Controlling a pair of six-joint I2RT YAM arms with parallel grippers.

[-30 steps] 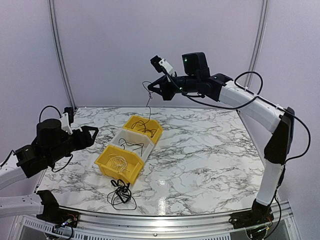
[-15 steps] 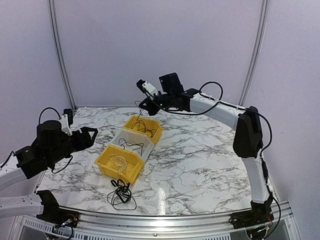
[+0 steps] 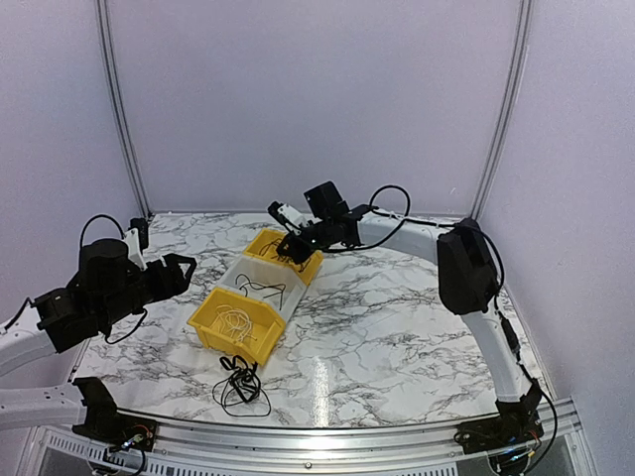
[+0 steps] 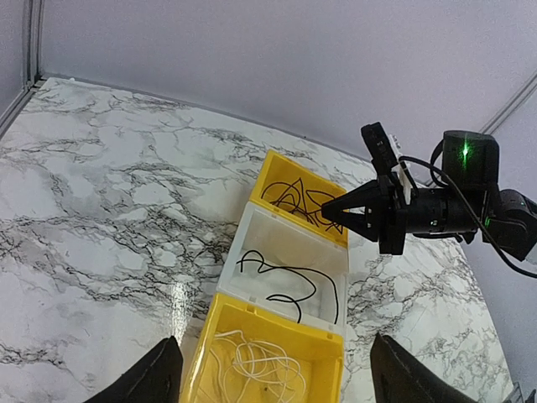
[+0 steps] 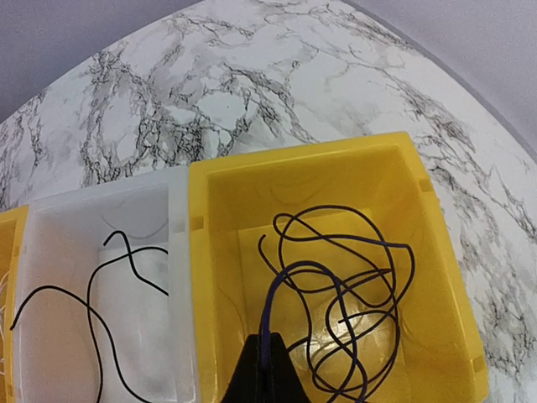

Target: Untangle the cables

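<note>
The dark cable's coils (image 5: 348,294) are inside the far yellow bin, so the robot's right gripper should go on moving the held part down toward that bin's bottom (image 5: 260,302) and let go of it there.
A loose tangle of thin black cables (image 3: 241,387) lies on the marble table near the front edge. My right gripper (image 3: 295,246) is low over the far yellow bin (image 3: 314,266). In the right wrist view it (image 5: 267,357) is shut on a dark cable (image 5: 361,252) that coils on that bin's floor. The white middle bin (image 3: 238,268) holds one black cable (image 4: 285,285). The near yellow bin (image 3: 223,337) holds a white cable (image 4: 252,365). My left gripper (image 3: 179,270) is open and empty, held in the air left of the bins.
The three bins stand touching in a diagonal row left of the table's centre. In the left wrist view the right gripper (image 4: 348,214) hangs over the far bin's right rim. Grey walls close the back and sides.
My right arm has swung down and to the left, lowering the hanging cable into the far yellow bin. The left arm has barely moved.
</note>
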